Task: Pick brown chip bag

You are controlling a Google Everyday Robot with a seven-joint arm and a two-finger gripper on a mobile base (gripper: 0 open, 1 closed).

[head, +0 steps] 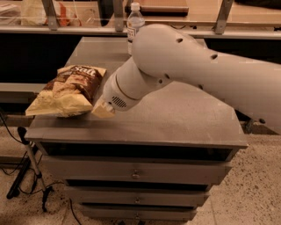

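Observation:
The robot's gripper is at the brown chip bag's edge [92,106] and most of the bag lies beyond its fingers, so it should open, move over the bag's middle [70,96] and close there.
The brown chip bag [68,90] is a large crinkly bag with a dark brown centre, white "Salt" lettering and pale yellow-tan edges. It lies on the left part of the grey cabinet top [175,118], and its left end reaches past the cabinet's left edge. My gripper [95,107] is at the bag's right lower edge, at the end of the big white arm [184,61]. It is shut on the bag. One tan finger [103,110] shows below the white wrist; the other is hidden behind the bag and wrist.
A clear water bottle [134,22] stands at the back of the cabinet top, partly behind the arm. The cabinet has drawers [136,173] in front. A shelf with railing posts [118,13] runs behind. Cables and a stand [30,171] lie on the floor at the left.

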